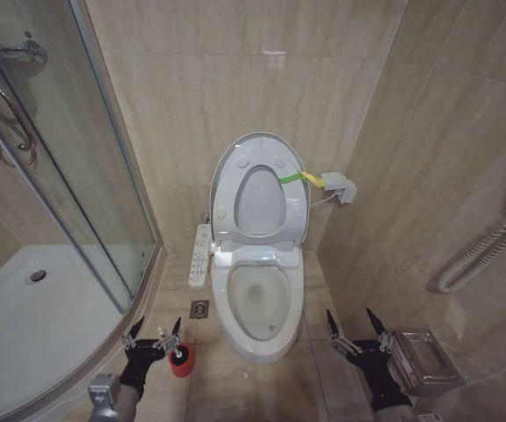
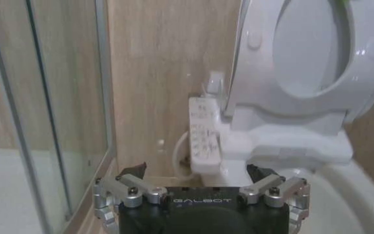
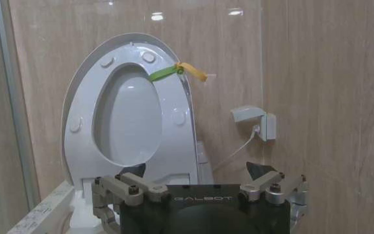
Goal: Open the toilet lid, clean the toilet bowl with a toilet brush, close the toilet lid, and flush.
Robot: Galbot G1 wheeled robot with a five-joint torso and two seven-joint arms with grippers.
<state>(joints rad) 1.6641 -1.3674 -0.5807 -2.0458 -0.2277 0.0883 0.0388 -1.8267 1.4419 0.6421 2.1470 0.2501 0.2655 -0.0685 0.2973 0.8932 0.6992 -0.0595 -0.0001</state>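
The toilet brush [image 1: 179, 353] will slide out and leave the red cup [image 1: 183, 361] standing when the robot lifts the toilet brush, because the cup is open around the brush's handle.
The toilet lid [image 1: 257, 200] stands upright against the back wall with the white ring seat raised against it, a yellow-green band [image 1: 297, 178] on its edge. Below it the toilet bowl [image 1: 220, 303] lies uncovered. The toilet brush [image 1: 180, 354] sits in its red cup on the floor, left of the bowl. My left gripper [image 1: 154, 335] hovers open just above and left of the cup, holding nothing. In its wrist view, the left gripper [image 2: 196, 171] faces the button panel [image 2: 203, 139]. My right gripper [image 1: 356, 328] is open and empty to the right of the bowl; from its wrist, the right gripper [image 3: 196, 169] faces the raised lid [image 3: 127, 41].
A curved glass shower enclosure [image 1: 77, 202] and its white tray close off the left. A floor drain [image 1: 199, 309] lies between brush and bowl. A metal box [image 1: 424, 360] stands at the right wall, with a wall socket [image 1: 338, 186] and cable beside the lid.
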